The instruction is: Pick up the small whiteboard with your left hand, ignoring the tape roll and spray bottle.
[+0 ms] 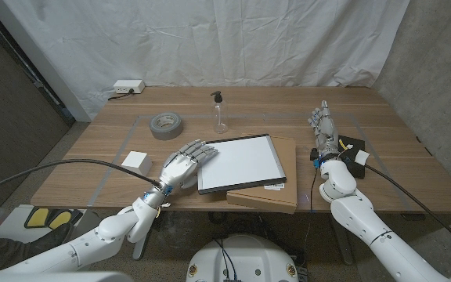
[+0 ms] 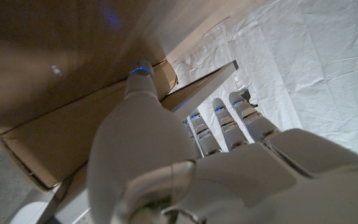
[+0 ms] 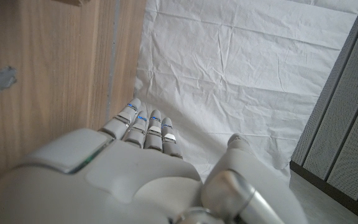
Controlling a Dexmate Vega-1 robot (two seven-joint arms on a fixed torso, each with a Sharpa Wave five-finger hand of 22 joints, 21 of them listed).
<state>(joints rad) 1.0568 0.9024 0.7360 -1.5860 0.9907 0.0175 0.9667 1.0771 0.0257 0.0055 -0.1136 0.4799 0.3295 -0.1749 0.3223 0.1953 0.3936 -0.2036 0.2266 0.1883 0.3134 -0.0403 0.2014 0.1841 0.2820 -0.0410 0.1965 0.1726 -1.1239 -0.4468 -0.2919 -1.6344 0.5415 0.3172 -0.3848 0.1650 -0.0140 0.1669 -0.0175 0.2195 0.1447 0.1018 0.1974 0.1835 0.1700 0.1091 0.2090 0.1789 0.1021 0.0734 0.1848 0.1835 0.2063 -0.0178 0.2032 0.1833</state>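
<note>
My gripper is going to lift the small whiteboard's overhanging edge (image 1: pixel 200 180), which stays straight past the cardboard box. The whole whiteboard (image 1: pixel 244 163) will come up unbent when I lift that edge.
The small whiteboard (image 1: pixel 241 162), white with a black frame, lies on a flat cardboard box (image 1: pixel 286 178) at the table's middle, its left edge overhanging the box. My left hand (image 1: pixel 182 163) reaches over that left edge with its fingers spread on top. In the left wrist view the thumb (image 2: pixel 143 81) reaches under the board's edge (image 2: pixel 207 84) and the fingers (image 2: pixel 225 121) lie above it, with a gap still showing. My right hand (image 1: pixel 324 129) hovers above the table at the right, fingers straight, holding nothing.
A grey tape roll (image 1: pixel 168 124) and a clear spray bottle (image 1: pixel 220 113) stand behind the board. A small white box (image 1: pixel 135 161) sits left of my left hand. A black device with cables (image 1: pixel 357 155) lies by my right hand. A power strip (image 1: pixel 128 87) lies at the far left.
</note>
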